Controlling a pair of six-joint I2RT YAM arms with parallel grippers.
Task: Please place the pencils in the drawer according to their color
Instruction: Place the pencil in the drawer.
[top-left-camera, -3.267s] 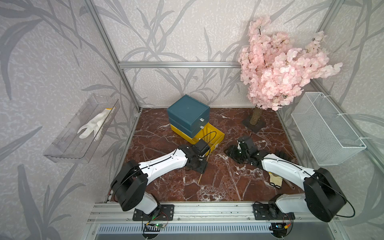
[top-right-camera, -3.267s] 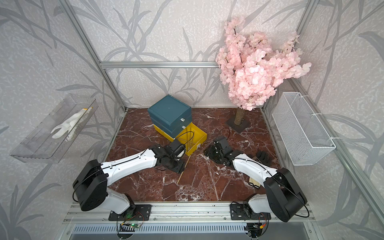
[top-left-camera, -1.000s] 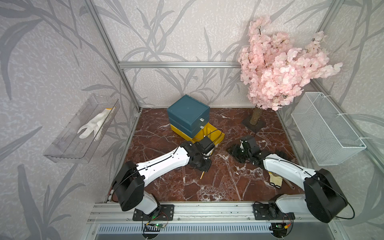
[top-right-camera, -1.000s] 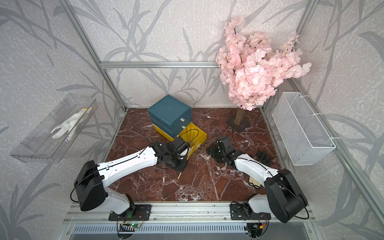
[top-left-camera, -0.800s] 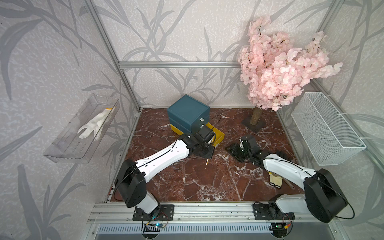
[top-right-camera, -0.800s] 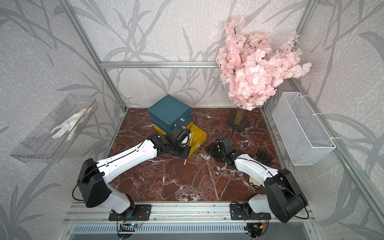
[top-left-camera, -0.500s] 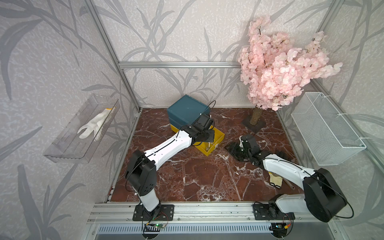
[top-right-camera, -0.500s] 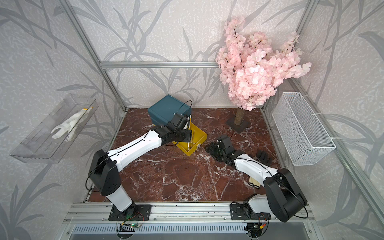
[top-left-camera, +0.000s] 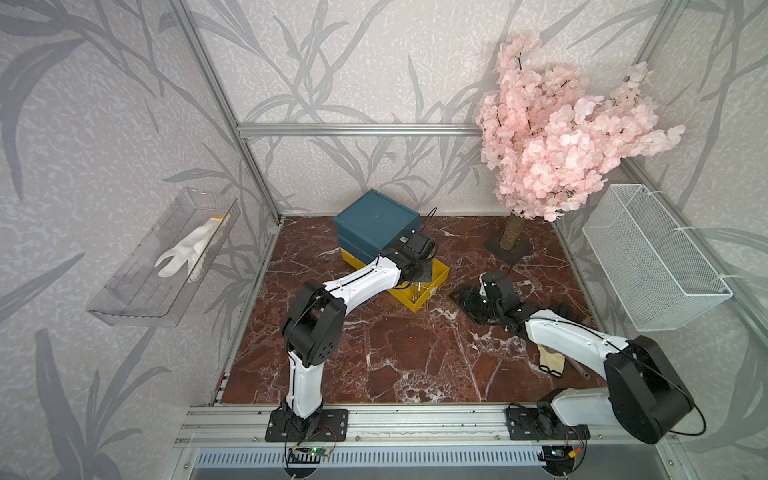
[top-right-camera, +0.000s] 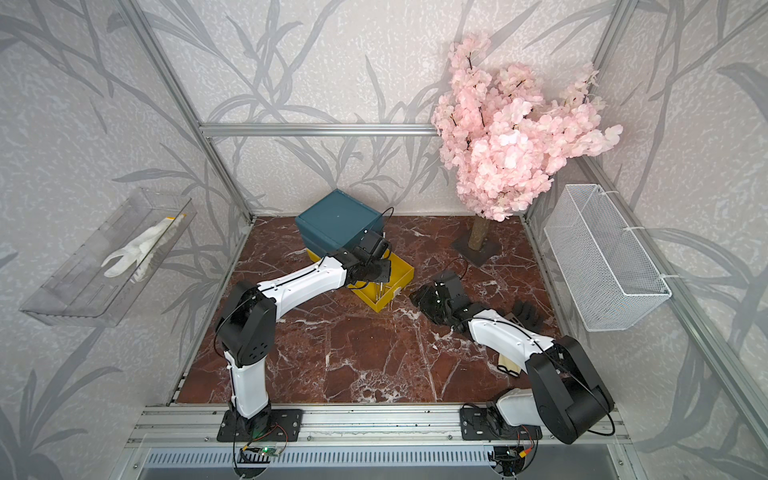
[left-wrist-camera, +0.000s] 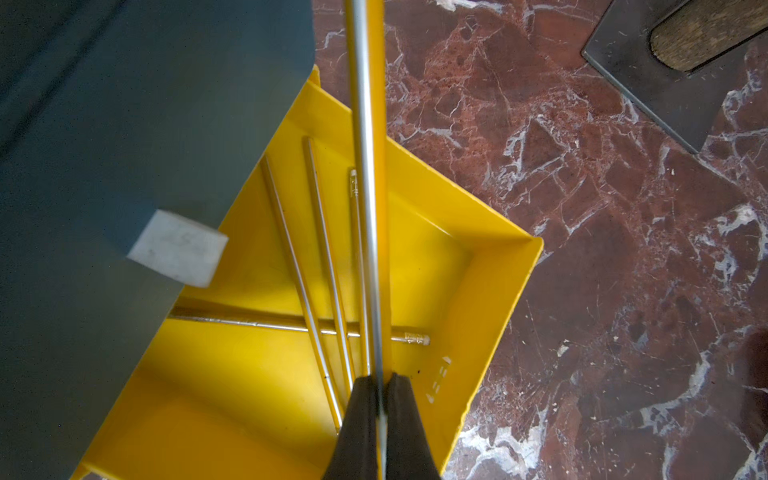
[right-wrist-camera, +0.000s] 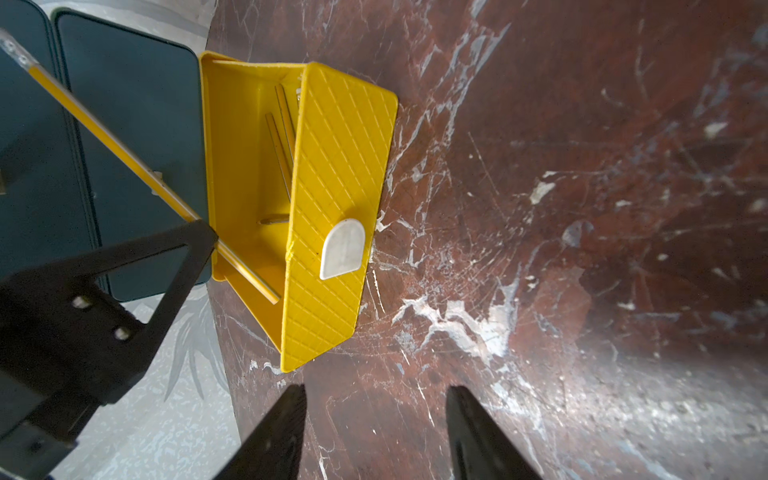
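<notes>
The pencils inside (right-wrist-camera: 281, 148) are lower than the rim of the yellow bottom level (top-left-camera: 432, 288), so the yellow bottom level will slide all the way in under the teal levels when I push it.
The drawer (top-left-camera: 376, 220) is a teal box at the back of the floor, and its yellow bottom tier (top-left-camera: 436, 280) is pulled out. Several yellow pencils (left-wrist-camera: 295, 257) lie inside that tier (left-wrist-camera: 498, 299). My left gripper (left-wrist-camera: 380, 376) hangs over the open tier, shut on one more yellow pencil (left-wrist-camera: 365, 166), which slants up past the teal tiers (right-wrist-camera: 116, 145). My right gripper (right-wrist-camera: 376, 392) is open and holds nothing. It hovers low over the floor just right of the tier's ribbed front (right-wrist-camera: 336, 166) and white pull tab (right-wrist-camera: 341, 249). Both top views show both grippers (top-right-camera: 376, 274) (top-right-camera: 428, 301).
A pink blossom tree (top-left-camera: 552, 137) stands on a dark base (top-left-camera: 509, 249) at the back right. A white mesh basket (top-left-camera: 652, 257) hangs on the right wall. A clear tray (top-left-camera: 137, 299) holding a white glove hangs on the left wall. Dark and beige items (top-left-camera: 548, 361) lie under my right arm.
My left arm has lifted the yellow pencil off the floor and carried it back over the open yellow tier. The right arm has barely moved.
</notes>
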